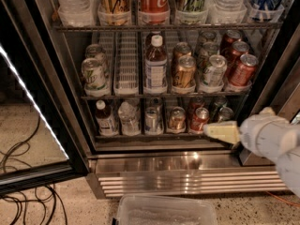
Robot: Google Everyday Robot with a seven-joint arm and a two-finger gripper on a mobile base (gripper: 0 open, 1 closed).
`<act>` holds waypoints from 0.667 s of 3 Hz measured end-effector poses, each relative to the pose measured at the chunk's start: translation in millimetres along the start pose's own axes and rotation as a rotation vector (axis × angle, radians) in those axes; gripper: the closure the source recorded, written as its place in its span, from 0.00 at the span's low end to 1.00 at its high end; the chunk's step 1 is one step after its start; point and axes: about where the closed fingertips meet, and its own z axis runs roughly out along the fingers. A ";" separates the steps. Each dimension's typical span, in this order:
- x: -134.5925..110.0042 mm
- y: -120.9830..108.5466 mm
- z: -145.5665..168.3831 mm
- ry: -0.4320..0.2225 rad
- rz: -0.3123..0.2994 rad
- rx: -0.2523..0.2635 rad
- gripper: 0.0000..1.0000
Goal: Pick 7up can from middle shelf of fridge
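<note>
My gripper needs to go up to the middle shelf's edge [208,93] and turn inward before it grabs the 7up can, because it points across the bottom shelf's front [192,138] now.
The fridge [187,165] stands open, its glass door [28,97] swung out to the left. On the middle shelf [159,95], the 7up can [93,74], silvery-white with green markings, stands at the front of the leftmost lane with a second like it behind. My gripper [220,131], cream-coloured on a white arm [274,137], points left in front of the bottom shelf's right end. It is below and far to the right of the 7up can and touches nothing.
The middle shelf also holds an empty white lane tray [126,67], a bottle [155,64], a gold-brown can [183,71], a silvery can [214,71] and red cans [241,69]. A clear plastic bin [166,210] sits on the floor in front. Cables [23,196] lie at the left.
</note>
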 end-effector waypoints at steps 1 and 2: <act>-28.6 -68.3 -43.0 -0.165 0.110 0.113 0.00; -25.3 -80.8 -55.0 -0.177 0.131 0.140 0.00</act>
